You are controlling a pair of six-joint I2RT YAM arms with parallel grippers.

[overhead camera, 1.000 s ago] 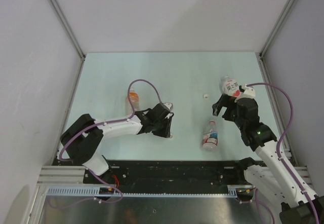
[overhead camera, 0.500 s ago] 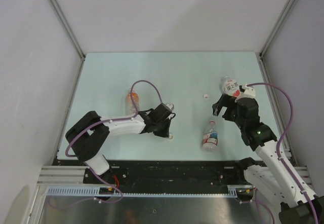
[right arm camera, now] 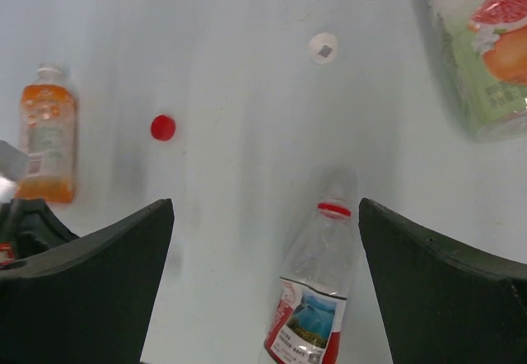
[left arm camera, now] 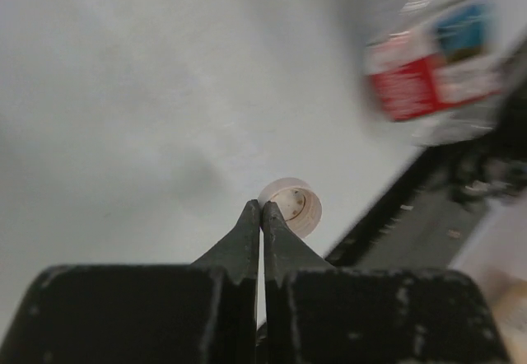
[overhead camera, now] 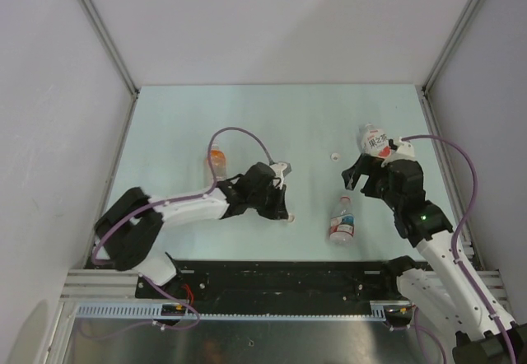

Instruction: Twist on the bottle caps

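I should keep moving my open right gripper toward the cap's free side until its fingers hold the cap, because the white cap sticks out past my left gripper's fingers.
My left gripper is shut, its tips pinching the rim of a white cap that lies open side up near the table's front edge. A second white cap lies mid-table. The red cap lies right of the orange-liquid bottle; my left arm hides it in the top view. The red-and-white-label bottle lies uncapped below my open, empty right gripper. The white-label bottle lies behind it.
The pale green table is walled by white panels at the back and sides. A black rail runs along the near edge, close to the left gripper. Purple cables loop over both arms.
My left gripper has moved right and slightly away from the front edge, and the white cap at its tips has moved with it. The right arm and the bottles have not moved.
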